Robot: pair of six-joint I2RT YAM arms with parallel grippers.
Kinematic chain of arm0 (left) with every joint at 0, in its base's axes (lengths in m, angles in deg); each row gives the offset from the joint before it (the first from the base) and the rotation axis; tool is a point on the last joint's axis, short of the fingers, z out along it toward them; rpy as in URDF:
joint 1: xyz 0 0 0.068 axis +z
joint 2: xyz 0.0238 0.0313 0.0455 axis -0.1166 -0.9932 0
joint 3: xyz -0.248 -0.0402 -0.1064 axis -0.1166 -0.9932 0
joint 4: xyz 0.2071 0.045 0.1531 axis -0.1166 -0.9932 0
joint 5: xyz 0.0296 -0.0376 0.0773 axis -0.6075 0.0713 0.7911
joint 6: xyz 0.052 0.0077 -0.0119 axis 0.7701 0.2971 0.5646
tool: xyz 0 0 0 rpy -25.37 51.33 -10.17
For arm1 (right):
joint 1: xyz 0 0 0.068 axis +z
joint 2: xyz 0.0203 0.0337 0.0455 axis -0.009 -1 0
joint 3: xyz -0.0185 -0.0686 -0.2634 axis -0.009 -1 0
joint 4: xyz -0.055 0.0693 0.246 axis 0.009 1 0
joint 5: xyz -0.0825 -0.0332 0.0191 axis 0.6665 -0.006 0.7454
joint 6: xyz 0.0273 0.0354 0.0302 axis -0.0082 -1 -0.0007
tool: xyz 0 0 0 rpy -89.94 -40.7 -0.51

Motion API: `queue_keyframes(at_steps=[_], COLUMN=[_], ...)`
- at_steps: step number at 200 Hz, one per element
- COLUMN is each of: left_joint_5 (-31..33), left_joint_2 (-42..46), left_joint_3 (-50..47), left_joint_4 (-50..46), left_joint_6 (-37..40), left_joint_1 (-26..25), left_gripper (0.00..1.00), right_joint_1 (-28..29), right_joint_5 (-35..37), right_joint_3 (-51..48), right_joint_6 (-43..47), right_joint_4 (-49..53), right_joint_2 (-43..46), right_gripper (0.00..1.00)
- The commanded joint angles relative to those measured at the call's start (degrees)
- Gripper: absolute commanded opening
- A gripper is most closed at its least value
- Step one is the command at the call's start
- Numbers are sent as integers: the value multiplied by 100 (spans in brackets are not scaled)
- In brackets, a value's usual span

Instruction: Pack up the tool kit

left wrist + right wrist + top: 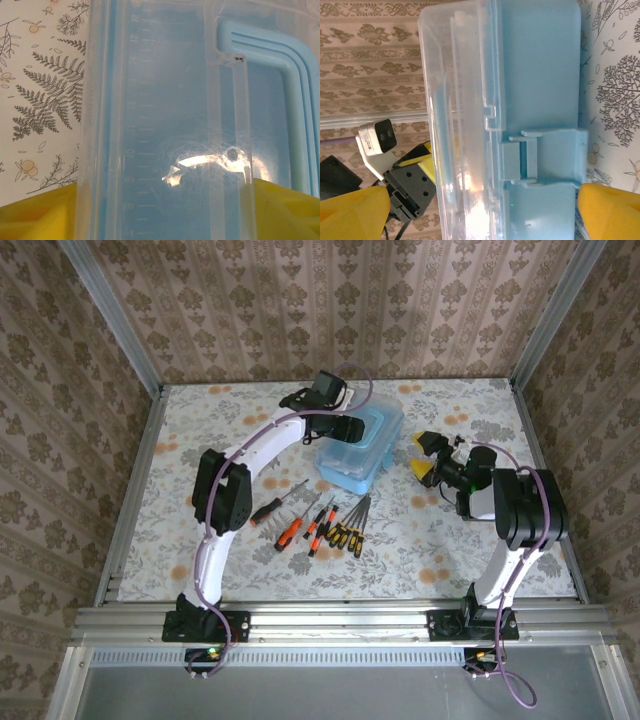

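Observation:
The blue latch [555, 156] is hanging open and my left gripper alone is holding the lid, so next my right gripper comes in and takes hold of the lid from the latch's side [491, 116].
The tool kit box [360, 445] has a clear lid [460, 100] lying on a light blue base [540, 65]. It stands at the middle back of the table. My left gripper [330, 412] reaches over its far left end, and its yellow fingers [35, 217] press the lid's two sides [150, 100] beside the blue handle [295, 90]. My right gripper [428, 455] hangs open just right of the box, facing the blue latch [540, 155]. Its yellow fingertips [350, 210] stand wide on either side. Loose screwdrivers [320, 525] lie in front of the box.
Orange-handled screwdrivers [288, 532], black-and-yellow ones [350, 535] and a dark-handled one [268, 510] lie fanned out between the two arms. Metal posts and patterned walls [330, 300] close in the table. Floral tablecloth [480, 540] lies bare at the front right and the left.

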Motion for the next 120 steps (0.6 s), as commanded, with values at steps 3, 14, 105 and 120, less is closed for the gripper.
queue_keyframes(at_steps=[3,14,105,120], left_joint_5=[510,526,87,-60], left_joint_2=[-657,-657,-441,-378], left_joint_3=[-114,-12,318,330], left_joint_4=[-1425,-1450,-1366,-1301], left_joint_6=[-322,-380,-977,-1081], left_joint_1=[-18,-77,-246,-242], left_gripper=[64,64,57,57], right_joint_1=[24,24,156,272], right_joint_5=[56,172,605,674], right_joint_3=[-19,5,329,448], right_joint_6=[981,1380,2777,2870], right_joint_4=[1251,1937,4427,4567], right_joint_2=[821,1189,2383,2344], right_gripper=[98,98,99,99])
